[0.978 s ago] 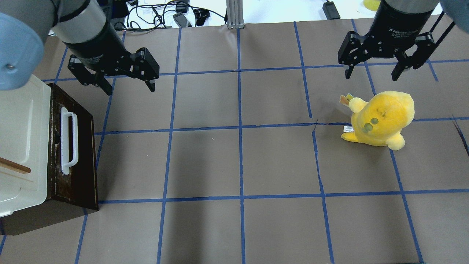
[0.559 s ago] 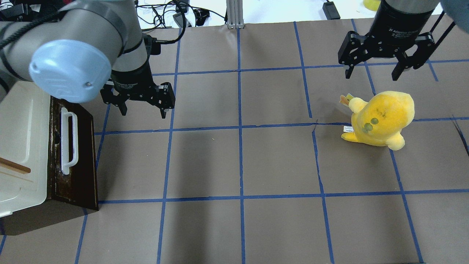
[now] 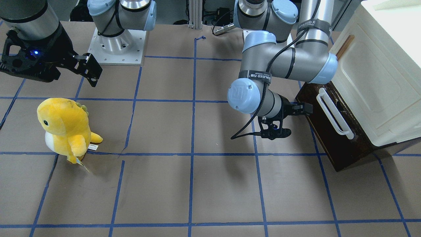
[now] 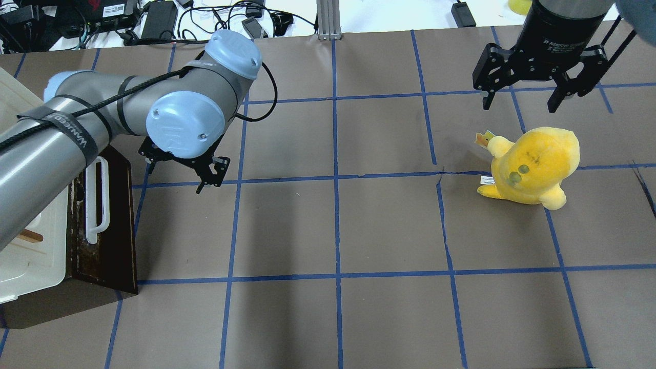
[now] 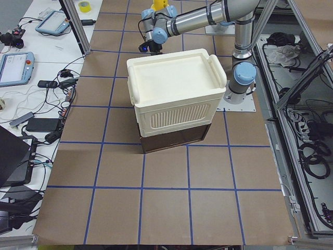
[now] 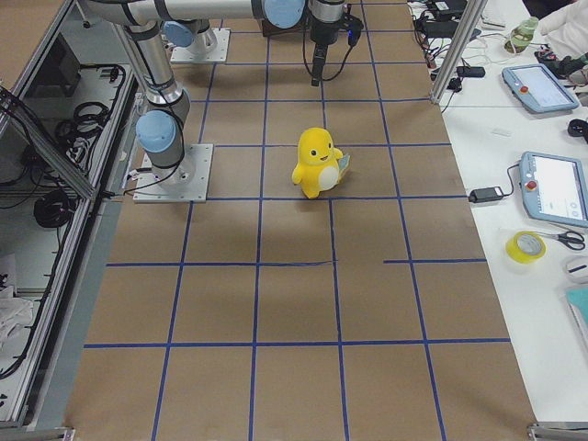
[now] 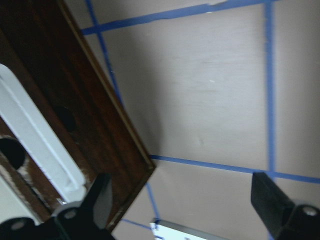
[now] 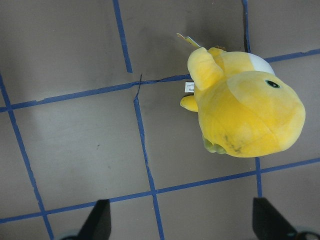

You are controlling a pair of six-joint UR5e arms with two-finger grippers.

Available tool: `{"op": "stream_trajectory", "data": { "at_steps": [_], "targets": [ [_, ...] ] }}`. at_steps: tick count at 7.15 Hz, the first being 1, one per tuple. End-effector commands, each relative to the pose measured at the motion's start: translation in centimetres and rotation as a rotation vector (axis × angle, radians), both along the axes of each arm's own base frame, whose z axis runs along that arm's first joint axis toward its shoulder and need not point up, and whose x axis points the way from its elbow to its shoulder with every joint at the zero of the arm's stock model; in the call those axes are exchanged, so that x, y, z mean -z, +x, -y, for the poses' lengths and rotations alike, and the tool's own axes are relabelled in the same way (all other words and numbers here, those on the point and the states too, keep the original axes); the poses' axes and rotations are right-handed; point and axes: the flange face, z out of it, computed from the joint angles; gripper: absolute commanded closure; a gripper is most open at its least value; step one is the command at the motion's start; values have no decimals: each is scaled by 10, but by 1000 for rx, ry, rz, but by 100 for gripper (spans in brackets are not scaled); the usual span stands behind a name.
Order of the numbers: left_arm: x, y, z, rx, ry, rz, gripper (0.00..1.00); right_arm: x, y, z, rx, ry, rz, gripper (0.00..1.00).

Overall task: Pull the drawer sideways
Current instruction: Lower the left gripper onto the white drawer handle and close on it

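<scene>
I expect the drawer [image 3: 328,138] to slide out and the cream cabinet [image 3: 373,85] to stay still when I pull the drawer's handle, because the cabinet stands on the drawer's casing.
The drawer [image 4: 115,225] has a dark-brown front and a long white bar handle [image 4: 97,200]. It sits at the base of a cream cabinet at the table's left and also shows in the front view [image 3: 329,138] and the left wrist view [image 7: 65,75]. My left gripper [image 4: 177,174] is open and empty. It hangs low just right of the drawer front near the handle's far end, touching nothing, and also shows in the front view [image 3: 293,120]. My right gripper [image 4: 520,102] is open and empty, high at the far right.
The cream cabinet [image 3: 378,75] stands above the drawer, with a small tan handle [image 4: 28,236] on it. A yellow plush toy [image 4: 533,166] sits on the brown paper with blue tape lines, below my right gripper. Cables and chargers lie beyond the table's far edge.
My left arm has swung in and down, and its gripper has moved nearer in the overhead view, level with the drawer front. The right arm and the plush have not moved.
</scene>
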Motion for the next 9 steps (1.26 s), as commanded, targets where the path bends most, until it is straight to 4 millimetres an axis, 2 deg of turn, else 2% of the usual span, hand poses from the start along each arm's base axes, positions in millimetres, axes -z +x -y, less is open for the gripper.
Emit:
{"op": "stream_trajectory", "data": {
  "at_steps": [1, 2, 3, 5, 6, 7, 9],
  "targets": [
    [47, 14, 7, 35, 10, 177, 0, 0, 0, 0, 0, 0, 0, 0],
    [56, 38, 13, 77, 25, 284, 0, 0, 0, 0, 0, 0, 0, 0],
    [54, 63, 20, 95, 38, 346, 0, 0, 0, 0, 0, 0, 0, 0],
    [49, 74, 16, 86, 88, 353, 0, 0, 0, 0, 0, 0, 0, 0],
    [51, 74, 13, 91, 113, 353, 13, 0, 0, 0, 0, 0, 0, 0],
    [53, 75, 12, 90, 123, 354, 20, 0, 0, 0, 0, 0, 0, 0],
    [48, 95, 13, 47, 107, 356, 17, 0, 0, 0, 0, 1, 0, 0]
  ]
}}
